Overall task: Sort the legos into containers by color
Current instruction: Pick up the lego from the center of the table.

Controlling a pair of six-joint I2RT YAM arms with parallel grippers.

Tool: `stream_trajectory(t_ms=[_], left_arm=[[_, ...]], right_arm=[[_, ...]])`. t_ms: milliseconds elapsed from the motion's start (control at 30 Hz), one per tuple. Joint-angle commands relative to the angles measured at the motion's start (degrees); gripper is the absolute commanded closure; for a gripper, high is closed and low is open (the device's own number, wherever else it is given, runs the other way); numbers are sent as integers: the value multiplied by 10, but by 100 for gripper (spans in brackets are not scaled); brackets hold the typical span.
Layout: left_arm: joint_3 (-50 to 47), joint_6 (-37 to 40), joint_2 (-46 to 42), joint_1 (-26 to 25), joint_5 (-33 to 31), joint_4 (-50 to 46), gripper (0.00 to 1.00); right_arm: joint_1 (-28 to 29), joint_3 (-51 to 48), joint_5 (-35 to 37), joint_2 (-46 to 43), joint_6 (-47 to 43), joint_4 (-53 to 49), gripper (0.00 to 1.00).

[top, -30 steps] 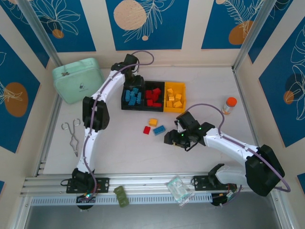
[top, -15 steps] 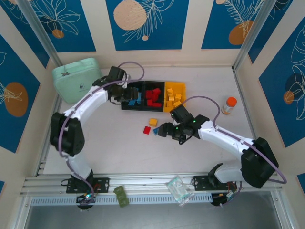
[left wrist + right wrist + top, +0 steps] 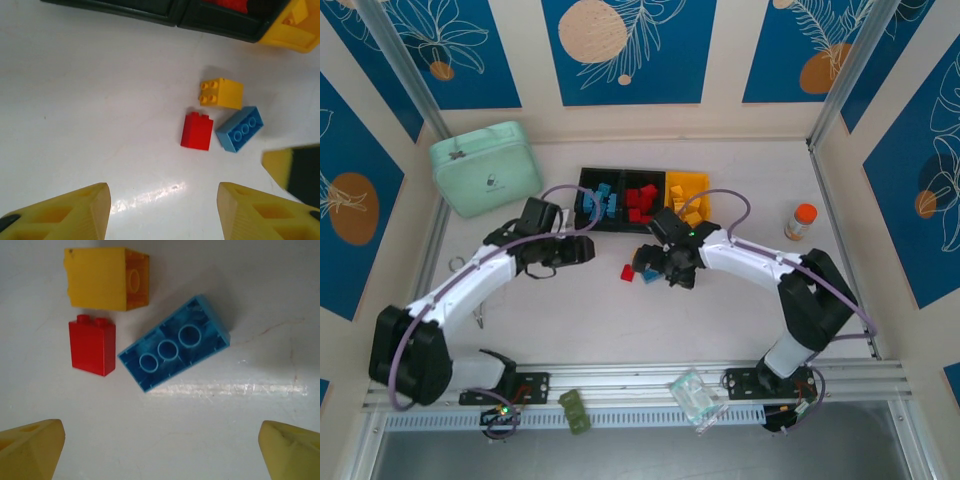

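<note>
The blue lego is on the far side of the red lego from my left gripper, so my right gripper above should carry it to the bin of blue legos.
Three loose legos lie together on the white table in front of the containers: a yellow one, a red one and a blue one turned underside up. My right gripper hangs open just above them, its fingers spread wide. My left gripper is open too, higher up over bare table left of the red lego, blue lego and yellow lego. The joined bins hold blue legos, red legos and yellow legos.
A mint-green case sits at the back left. An orange-capped bottle stands at the right. Metal tongs lie under the left arm. A dark green brick and a clear plastic piece rest on the front rail.
My left gripper has swung away from the bins, forward and down toward the loose legos. My right gripper has moved left and back, over the three loose legos.
</note>
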Motion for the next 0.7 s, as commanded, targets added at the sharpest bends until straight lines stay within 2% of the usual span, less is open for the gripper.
stream_trajectory(t_ms=[0, 367, 667], left_arm=[[-35, -31, -39, -8, 10, 13, 42], [-87, -51, -71, -13, 6, 17, 42], [-88, -55, -58, -16, 10, 30, 42]], right_arm=[[3, 33, 28, 31, 33, -37, 0], [3, 95, 58, 121, 73, -62, 2], [-3, 73, 66, 134, 81, -62, 16]])
